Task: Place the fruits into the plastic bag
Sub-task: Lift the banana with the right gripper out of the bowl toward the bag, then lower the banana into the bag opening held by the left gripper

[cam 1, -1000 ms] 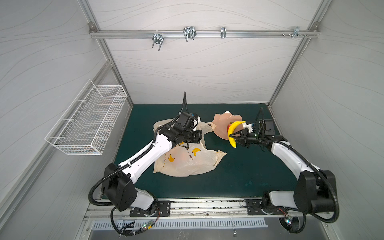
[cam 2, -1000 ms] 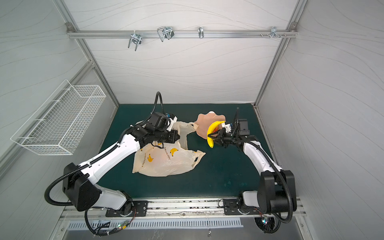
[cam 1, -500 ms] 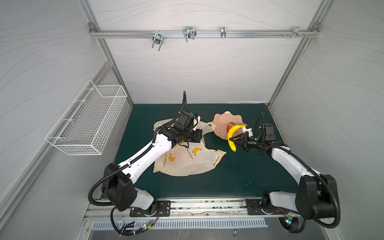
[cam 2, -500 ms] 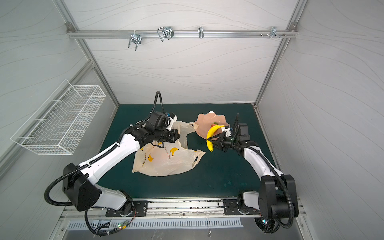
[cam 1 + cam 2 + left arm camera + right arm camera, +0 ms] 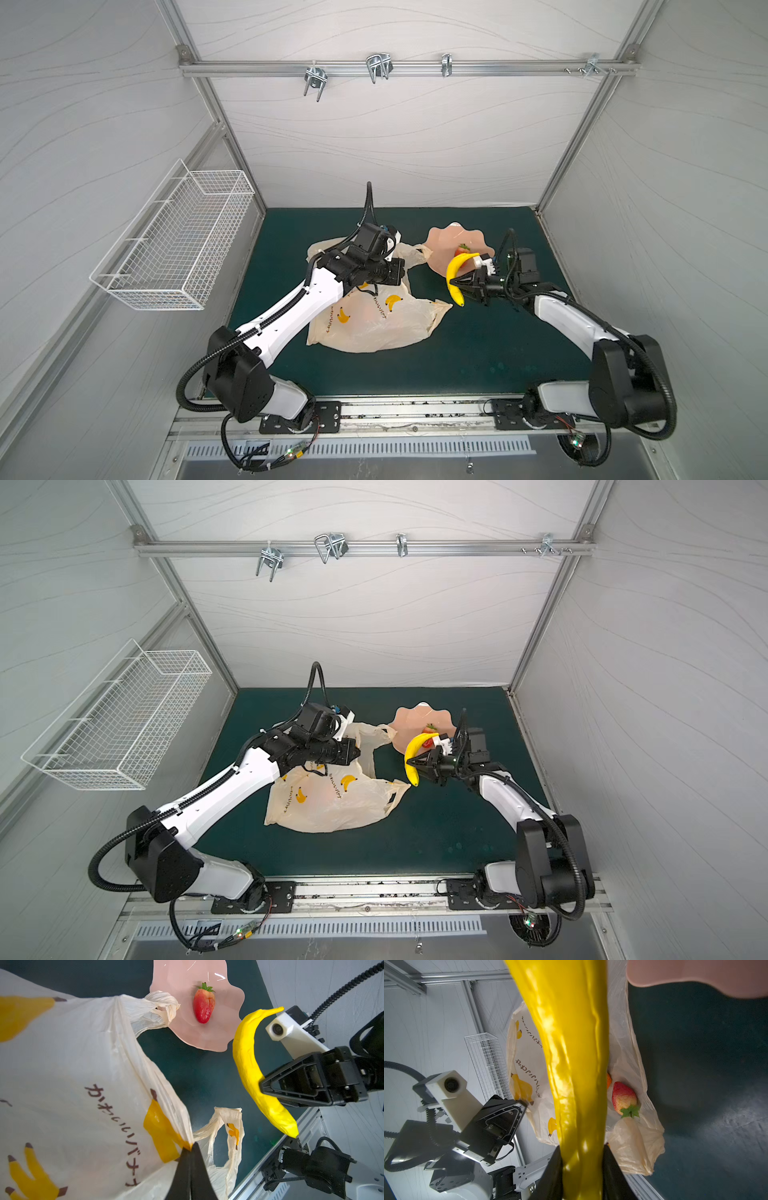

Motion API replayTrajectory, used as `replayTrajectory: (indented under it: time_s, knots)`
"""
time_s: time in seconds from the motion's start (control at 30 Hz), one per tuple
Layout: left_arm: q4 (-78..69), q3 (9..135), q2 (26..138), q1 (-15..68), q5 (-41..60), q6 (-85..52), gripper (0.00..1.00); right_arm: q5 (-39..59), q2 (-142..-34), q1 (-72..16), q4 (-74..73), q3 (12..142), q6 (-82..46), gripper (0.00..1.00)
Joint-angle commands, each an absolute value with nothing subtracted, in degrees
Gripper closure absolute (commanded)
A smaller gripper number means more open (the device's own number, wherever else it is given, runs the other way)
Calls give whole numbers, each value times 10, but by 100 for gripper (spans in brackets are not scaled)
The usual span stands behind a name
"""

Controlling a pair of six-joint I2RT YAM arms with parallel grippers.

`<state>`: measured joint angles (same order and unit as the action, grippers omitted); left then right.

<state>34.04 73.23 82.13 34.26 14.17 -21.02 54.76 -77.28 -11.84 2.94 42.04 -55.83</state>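
The bag's opening (image 5: 409, 286) is lifted open toward the banana, so my right gripper keeps moving into the bag and releases the banana deep inside, beside the orange (image 5: 608, 1080).
The cream plastic bag (image 5: 374, 324) (image 5: 332, 804) printed with bananas lies on the green mat. My left gripper (image 5: 190, 1147) (image 5: 402, 272) is shut on its upper rim and holds the mouth lifted. A long yellow banana (image 5: 454, 278) (image 5: 411, 758) (image 5: 577, 1064) hangs in the air just right of the bag's mouth, with my right gripper (image 5: 582, 1151) (image 5: 456, 282) shut on its middle. In the right wrist view a red strawberry (image 5: 623, 1097) and part of an orange (image 5: 608, 1081) lie inside the bag (image 5: 527, 1064). Another strawberry (image 5: 203, 1006) (image 5: 462, 249) rests on the pink dish.
The pale pink scalloped dish (image 5: 440, 245) (image 5: 409, 721) (image 5: 226, 1001) sits behind the banana, touching one bag handle (image 5: 164, 1003). A white wire basket (image 5: 174, 245) (image 5: 120, 725) hangs on the left wall. Hooks hang from the back rail (image 5: 378, 68).
My right gripper has carried the banana off the dish, leftward and nearer the front, towards the bag's mouth. The left arm and the bag have stayed put.
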Motion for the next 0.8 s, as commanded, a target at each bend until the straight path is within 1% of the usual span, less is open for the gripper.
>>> replayTrajectory:
  time_s: [0.0,0.23,0.67,0.77]
  knots:
    - [332,755,817,344,149,-205,100,558,-798,-127,13,440,-538,81]
    - [336,757,817,344,151,-201,100,573,-861,-149,-15,461,-531,81]
    - [338,758,817,346,146,-209,100,579,-934,-280,-75,496,-565,81]
    - [336,758,818,348,146,-211,100,592,-956,-294,-68,521,-557,81]
